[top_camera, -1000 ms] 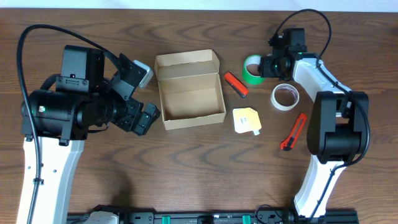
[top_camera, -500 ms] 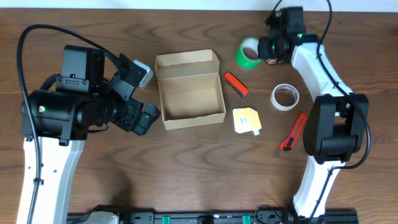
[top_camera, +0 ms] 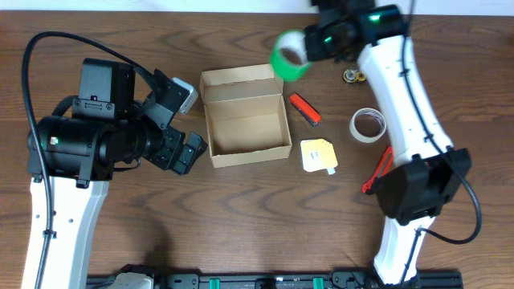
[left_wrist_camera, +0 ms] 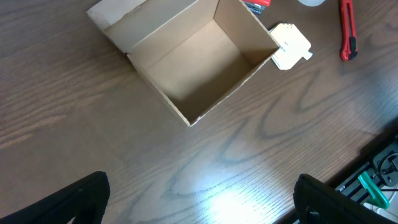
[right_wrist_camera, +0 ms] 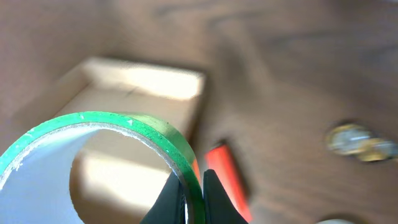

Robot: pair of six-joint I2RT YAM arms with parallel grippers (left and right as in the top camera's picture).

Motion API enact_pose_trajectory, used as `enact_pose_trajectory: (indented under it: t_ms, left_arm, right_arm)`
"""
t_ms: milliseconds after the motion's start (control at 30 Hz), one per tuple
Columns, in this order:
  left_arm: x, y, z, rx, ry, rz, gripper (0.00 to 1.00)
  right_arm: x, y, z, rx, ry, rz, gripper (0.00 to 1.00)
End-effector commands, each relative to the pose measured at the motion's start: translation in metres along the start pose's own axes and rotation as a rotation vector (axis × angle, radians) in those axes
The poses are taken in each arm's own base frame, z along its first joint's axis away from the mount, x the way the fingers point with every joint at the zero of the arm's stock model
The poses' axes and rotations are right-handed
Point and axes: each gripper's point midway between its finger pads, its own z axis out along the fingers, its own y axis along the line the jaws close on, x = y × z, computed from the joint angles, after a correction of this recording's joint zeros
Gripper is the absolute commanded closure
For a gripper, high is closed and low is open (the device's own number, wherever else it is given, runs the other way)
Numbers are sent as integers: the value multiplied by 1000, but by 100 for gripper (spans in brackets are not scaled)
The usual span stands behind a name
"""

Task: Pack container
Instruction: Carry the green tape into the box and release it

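Note:
The box's flap (top_camera: 237, 83) is standing back and the bottom of the box is empty. My right gripper should keep carrying the green tape roll until the roll touches the box's bottom (top_camera: 233, 132).
The container (top_camera: 245, 116) is an open tan cardboard box with its flap lid standing at the back; it looks empty. It also shows in the left wrist view (left_wrist_camera: 193, 62) and, blurred, in the right wrist view (right_wrist_camera: 143, 81). My right gripper (top_camera: 312, 46) is shut on a green tape roll (top_camera: 289, 56) and holds it in the air just past the box's far right corner. In the right wrist view the fingers (right_wrist_camera: 169, 199) pinch the roll's wall (right_wrist_camera: 143, 134). My left gripper (top_camera: 186, 124) is open and empty, left of the box, above the table (left_wrist_camera: 199, 205).
To the right of the box lie a small red-orange item (top_camera: 304, 109), a yellow-white packet (top_camera: 318, 155), a white tape roll (top_camera: 368, 124) and a red utility knife (top_camera: 377, 170). Small brass pieces (top_camera: 354, 76) lie at the back right.
My right gripper has lifted the green tape roll off the table and carried it left towards the box's far right corner. The left arm has not moved.

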Motion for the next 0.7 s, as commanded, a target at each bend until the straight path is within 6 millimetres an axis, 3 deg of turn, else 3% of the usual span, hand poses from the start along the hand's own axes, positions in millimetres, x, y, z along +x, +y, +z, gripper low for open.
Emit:
enact_pose_trajectory:
  t_ms: [0,200,300,467,667]
  left_arm:
    - [-2,0,-4,-8,-10,9,5]
    - [-2,0,-4,-8,-10,9,5]
    - [-2,0,-4,-8,-10,9,5]
    - [-2,0,-4,-8,-10,9,5]
    - [-2,0,-4,-8,-10,9,5]
  right_arm:
    - [15,51,-3,-93,45,-8,99]
    - [52,83,20,-32,141,-26,99]
    - [69,89,37,-4,174,-28,99]
    - [81,102,56,-10,173,-45,99]
    - [90,105,73,55,150,-9,99]
